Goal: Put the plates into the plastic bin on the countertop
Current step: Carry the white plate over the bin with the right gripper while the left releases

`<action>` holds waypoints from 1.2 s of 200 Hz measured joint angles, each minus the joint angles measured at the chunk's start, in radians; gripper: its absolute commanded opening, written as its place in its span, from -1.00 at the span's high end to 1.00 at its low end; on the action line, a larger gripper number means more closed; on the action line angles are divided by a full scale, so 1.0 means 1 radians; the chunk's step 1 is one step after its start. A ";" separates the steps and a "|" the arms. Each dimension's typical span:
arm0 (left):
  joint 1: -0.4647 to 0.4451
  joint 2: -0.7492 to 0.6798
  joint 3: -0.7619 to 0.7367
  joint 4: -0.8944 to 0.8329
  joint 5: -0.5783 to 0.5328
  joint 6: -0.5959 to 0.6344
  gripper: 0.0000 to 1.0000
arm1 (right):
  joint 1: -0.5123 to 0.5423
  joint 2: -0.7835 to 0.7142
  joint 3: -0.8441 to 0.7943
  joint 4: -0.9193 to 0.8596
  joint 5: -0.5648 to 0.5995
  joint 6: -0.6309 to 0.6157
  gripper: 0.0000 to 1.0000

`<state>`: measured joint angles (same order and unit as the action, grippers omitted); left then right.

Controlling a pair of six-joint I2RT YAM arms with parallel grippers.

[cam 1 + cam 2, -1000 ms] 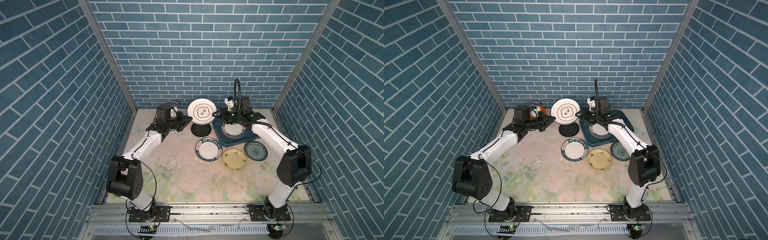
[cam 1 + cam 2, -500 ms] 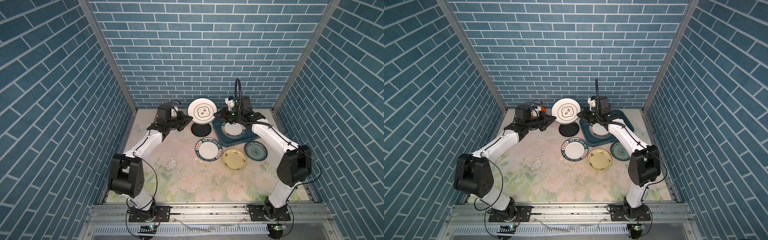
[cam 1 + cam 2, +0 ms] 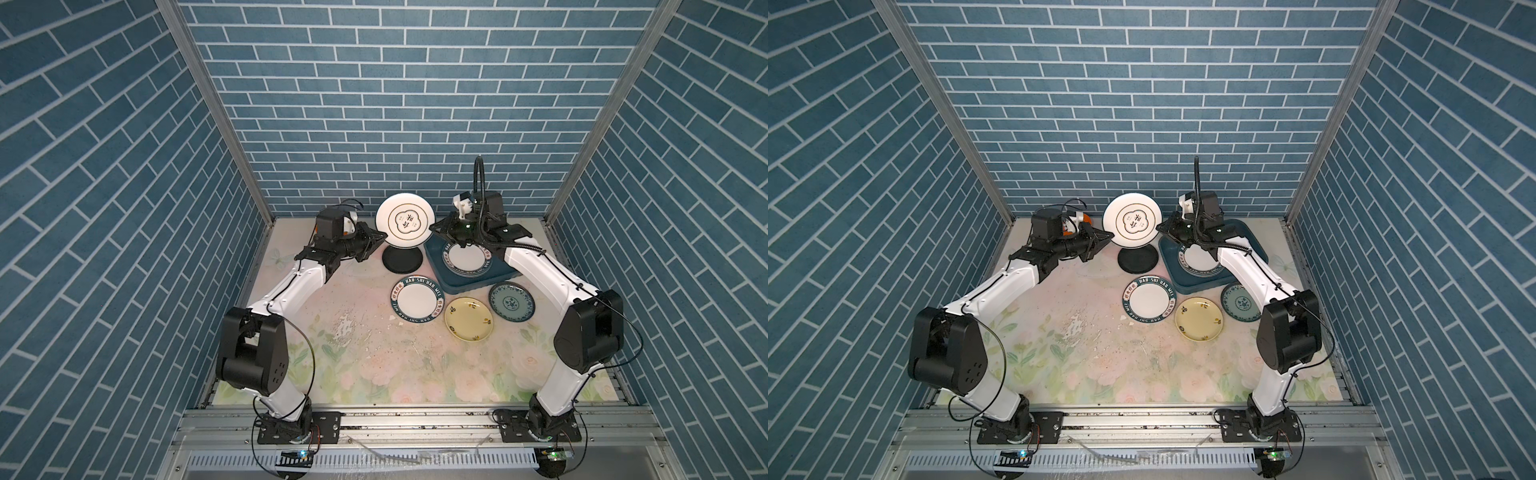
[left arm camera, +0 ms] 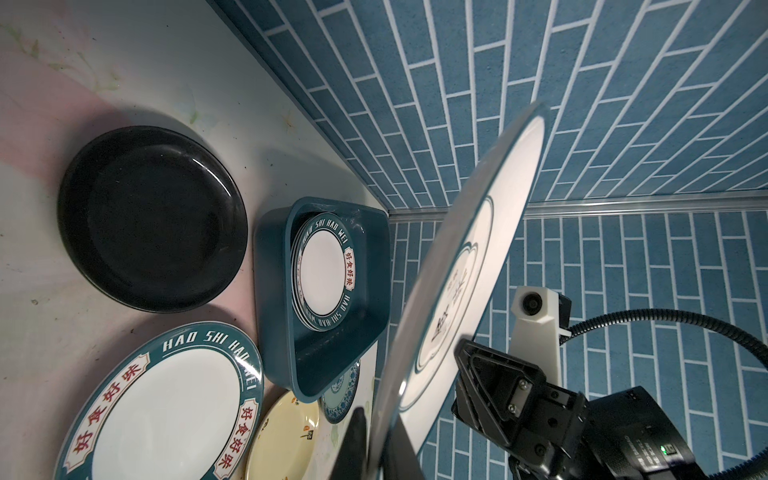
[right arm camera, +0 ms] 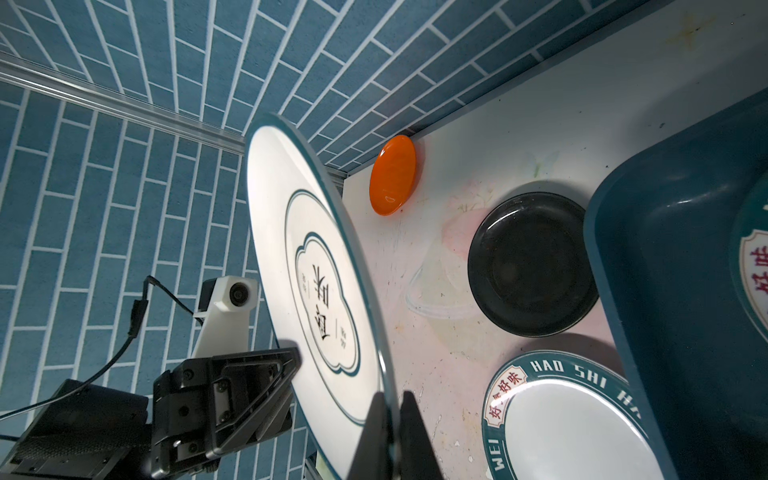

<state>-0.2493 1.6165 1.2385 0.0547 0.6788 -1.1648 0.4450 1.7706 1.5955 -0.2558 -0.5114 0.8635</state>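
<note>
The white plate's opposite rims are held by both grippers, so next my left gripper opens and moves away before my right gripper lowers the plate into the bin.
A white plate with a quatrefoil outline hangs tilted in the air above the black plate, near the back wall. My left gripper is shut on its left rim. The right gripper is shut on the opposite rim, one finger on each face. Just to the right, the dark teal plastic bin holds a stack topped by a lettered-rim plate.
On the flowered countertop, in front of the bin, lie another lettered-rim plate, a pale yellow plate and a patterned teal plate. An orange plate sits in the back left corner behind my left arm.
The right gripper's jaws have closed onto the right rim of the raised plate. The left gripper keeps its hold, and both arms have hardly moved.
</note>
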 measured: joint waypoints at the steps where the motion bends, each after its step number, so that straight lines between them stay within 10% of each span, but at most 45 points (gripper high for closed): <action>1: 0.000 0.000 0.000 0.000 0.000 0.000 0.72 | 0.000 0.000 0.000 0.000 0.000 0.000 1.00; 240: 0.000 -0.017 0.058 -0.156 -0.064 0.151 -0.67 | -0.045 0.010 0.000 -0.039 -0.001 -0.047 1.00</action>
<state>-0.2489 1.5997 1.2964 -0.1009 0.6144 -1.0142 0.4000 1.7805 1.5955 -0.2951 -0.5125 0.8169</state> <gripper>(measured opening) 0.793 0.067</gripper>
